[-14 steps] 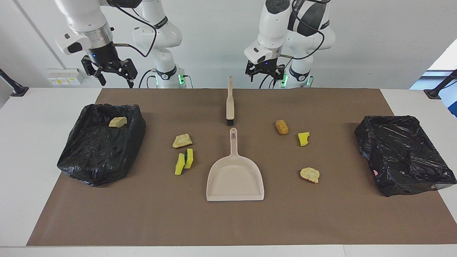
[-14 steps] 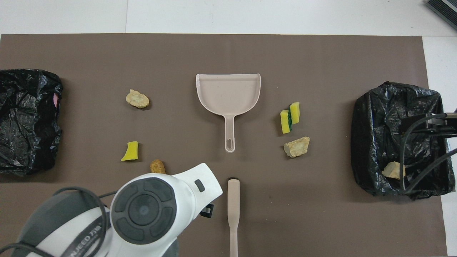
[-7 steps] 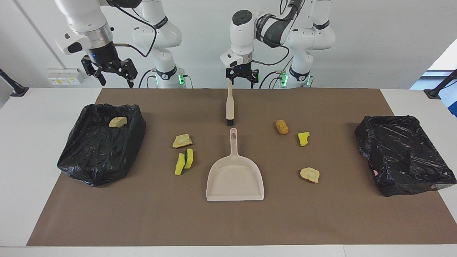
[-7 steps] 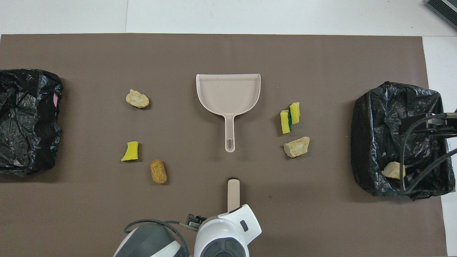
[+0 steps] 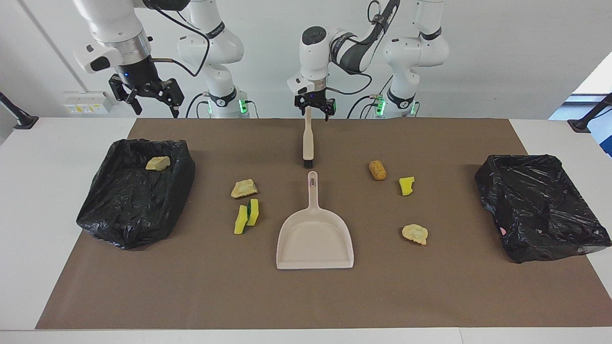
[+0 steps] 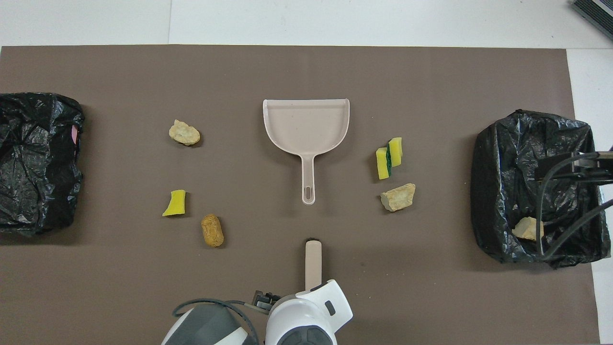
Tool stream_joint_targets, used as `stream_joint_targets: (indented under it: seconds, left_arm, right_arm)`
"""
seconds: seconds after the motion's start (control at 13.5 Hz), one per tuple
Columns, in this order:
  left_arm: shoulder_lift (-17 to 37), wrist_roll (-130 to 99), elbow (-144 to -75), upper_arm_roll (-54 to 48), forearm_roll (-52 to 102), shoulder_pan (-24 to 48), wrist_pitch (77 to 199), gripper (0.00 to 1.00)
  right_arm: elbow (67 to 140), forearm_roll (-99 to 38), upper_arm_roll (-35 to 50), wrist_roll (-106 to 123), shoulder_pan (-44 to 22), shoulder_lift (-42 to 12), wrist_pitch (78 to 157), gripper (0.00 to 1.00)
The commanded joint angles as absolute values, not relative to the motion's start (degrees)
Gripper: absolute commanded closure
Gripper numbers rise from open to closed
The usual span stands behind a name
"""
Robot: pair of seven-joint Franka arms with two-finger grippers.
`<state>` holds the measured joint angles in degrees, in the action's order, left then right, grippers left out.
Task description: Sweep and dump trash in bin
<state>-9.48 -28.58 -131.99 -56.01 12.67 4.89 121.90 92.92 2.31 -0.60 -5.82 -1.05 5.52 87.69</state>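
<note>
The robot's left gripper has its open fingers on both sides of the straight brush handle [image 5: 308, 127]. It should keep moving back along the handle and close near the handle's end [image 5: 308, 112].
A beige brush [image 5: 308, 141] lies on the brown mat, handle toward the robots, bristles facing the handle of the beige dustpan [image 5: 315, 239]. My left gripper [image 5: 314, 114] is open, with its fingers either side of the brush handle's end. In the overhead view its wrist covers that end of the brush [image 6: 313, 261]. Trash lies around the dustpan [image 6: 306, 127]: a tan chunk [image 5: 244, 188] and a yellow-with-green piece [image 5: 247, 217] toward the right arm's end, an orange-brown chunk [image 5: 377, 170], a yellow piece [image 5: 407, 186] and a tan chunk [image 5: 415, 234] toward the left arm's end. My right gripper [image 5: 157, 111] waits open, raised above a bin [image 5: 119, 224].
Two bins lined with black bags stand at the table's ends. The bin [image 6: 488, 182] at the right arm's end holds one tan chunk [image 5: 158, 163]. The bin [image 5: 550, 215] at the left arm's end shows only the bag. The right arm's cables [image 6: 560, 182] hang over the first bin.
My left gripper has swung in from over the left arm's side of the mat to the brush handle's end and come down around it. The right arm has not moved.
</note>
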Motion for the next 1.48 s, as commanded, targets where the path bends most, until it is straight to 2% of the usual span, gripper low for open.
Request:
stream_joint_targets:
  seconds: [0.0,0.3,0.59,0.66,0.74,0.96,1.18,1.4]
  left_arm:
    - [-8.61,-30.32,-133.58,-58.44,13.54,4.66,123.66,0.0]
    - [-5.81,-34.36,-134.65,-61.17,13.8,5.27,126.99,0.0]
    - [-5.71,-34.45,-135.09,-61.17,13.8,5.27,127.27,0.02]
    - [-5.71,-34.02,-135.09,-61.17,13.8,4.66,127.27,0.32]
    - [-5.02,-34.01,-135.09,-61.17,13.8,4.4,127.27,0.54]
    - [-5.01,-33.93,-135.09,-61.08,13.62,4.04,126.48,0.79]
    - [-5.18,-33.49,-134.3,-60.91,13.19,1.69,125.78,0.91]
    - [-5.8,-33.14,-134.12,-60.21,12.83,-0.08,123.68,0.97]
  right_arm:
    - [91.76,2.29,-0.62,-4.13,-0.35,5.01,86.22,0.0]
    - [91.84,2.29,-0.53,-3.78,0.62,5.1,86.13,0.0]
    - [92.55,2.29,-0.53,-3.78,0.62,5.63,85.43,0.0]
    - [92.55,2.29,-0.53,-3.69,0.62,5.63,85.43,0.0]
    - [92.46,2.29,-0.53,-3.69,0.62,5.62,85.52,0.0]
    - [92.37,2.37,-0.53,-3.87,0.7,5.54,85.87,0.0]
    - [92.29,2.46,-0.18,-3.87,0.09,5.54,85.87,0.0]
    - [94.38,1.85,0.26,-3.87,-0.35,5.71,88.93,0.0]
